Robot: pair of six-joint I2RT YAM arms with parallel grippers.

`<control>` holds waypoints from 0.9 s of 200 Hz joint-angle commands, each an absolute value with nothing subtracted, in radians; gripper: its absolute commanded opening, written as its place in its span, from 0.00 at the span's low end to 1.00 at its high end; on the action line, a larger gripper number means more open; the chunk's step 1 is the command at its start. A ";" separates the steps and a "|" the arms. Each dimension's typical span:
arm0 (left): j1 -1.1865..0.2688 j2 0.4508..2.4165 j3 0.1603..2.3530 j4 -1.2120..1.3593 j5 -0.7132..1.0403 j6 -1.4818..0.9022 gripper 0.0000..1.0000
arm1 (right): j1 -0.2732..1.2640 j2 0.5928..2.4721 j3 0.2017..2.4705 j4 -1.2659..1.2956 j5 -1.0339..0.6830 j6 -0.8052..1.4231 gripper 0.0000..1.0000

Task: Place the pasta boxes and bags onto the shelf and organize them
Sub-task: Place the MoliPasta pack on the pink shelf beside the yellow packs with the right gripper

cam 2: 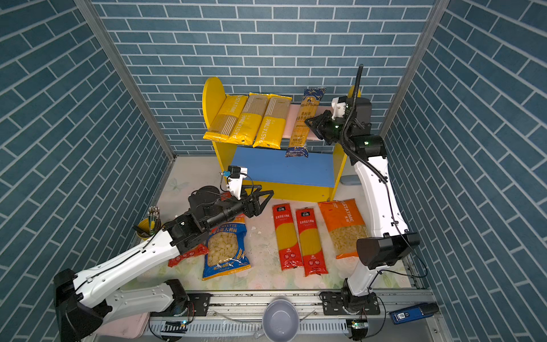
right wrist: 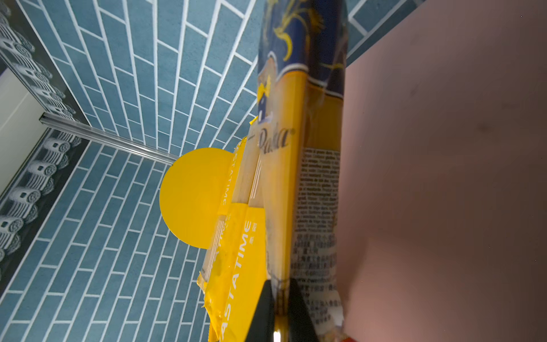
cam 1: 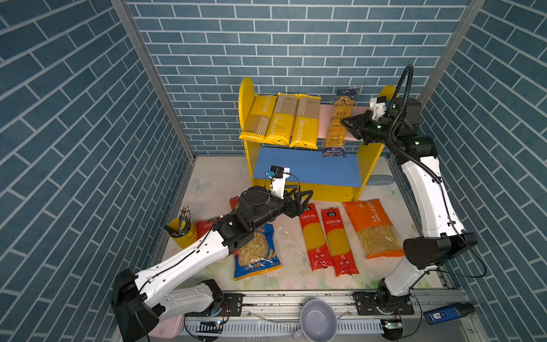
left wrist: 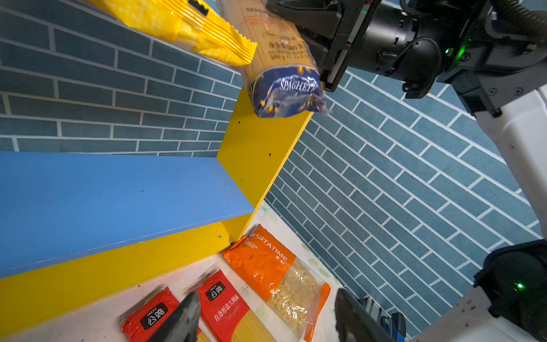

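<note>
My right gripper is holding the dark-blue spaghetti pack (cam 1: 338, 126) parallel to the yellow PASTATIME packs. It should now go toward the open part of the pink board (cam 1: 326, 120) beside them and let go there.
The shelf (cam 1: 305, 168) (cam 2: 281, 168) stands at the back, with three yellow PASTATIME packs (cam 1: 281, 120) (cam 2: 248, 120) on the left of its pink upper board (cam 1: 324, 121). My right gripper (cam 1: 349, 123) (cam 2: 310, 124) (right wrist: 279, 284) is shut on the side edge of a dark-blue spaghetti pack (cam 1: 339, 121) (left wrist: 284, 86) (right wrist: 296, 177). That pack lies over the pink board and its lower end overhangs the front. My left gripper (cam 1: 305, 199) (left wrist: 266, 296) hovers open and empty before the shelf. Below it lie two red spaghetti packs (cam 1: 315, 237) (cam 1: 339, 241) and an orange bag (cam 1: 373, 228).
A blue short-pasta bag (cam 1: 256, 251) and a red bag (cam 1: 207, 225) lie partly under the left arm. A yellow cup of pens (cam 1: 182, 229) stands at the left table edge. A grey bowl (cam 1: 318, 319) and a blue device (cam 1: 447, 312) sit by the front rail.
</note>
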State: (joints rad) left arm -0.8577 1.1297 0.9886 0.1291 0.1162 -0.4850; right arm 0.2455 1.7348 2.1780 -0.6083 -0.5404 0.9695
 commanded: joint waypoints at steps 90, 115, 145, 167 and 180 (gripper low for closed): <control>-0.856 1.162 0.973 0.155 0.115 -0.492 0.72 | 0.247 1.911 2.334 -0.527 -0.597 1.031 0.00; -0.856 1.175 0.973 0.165 0.119 -0.501 0.72 | 0.259 1.902 2.275 -0.513 -0.589 1.029 0.17; -0.857 1.186 0.968 0.178 0.124 -0.517 0.72 | 0.260 1.892 2.276 -0.554 -0.601 0.988 0.34; -0.857 1.187 0.963 0.174 0.119 -0.517 0.72 | 0.255 1.821 2.182 -0.533 -0.580 0.963 0.41; -0.859 1.187 0.961 0.168 0.116 -0.515 0.72 | 0.253 1.782 2.133 -0.529 -0.581 0.951 0.44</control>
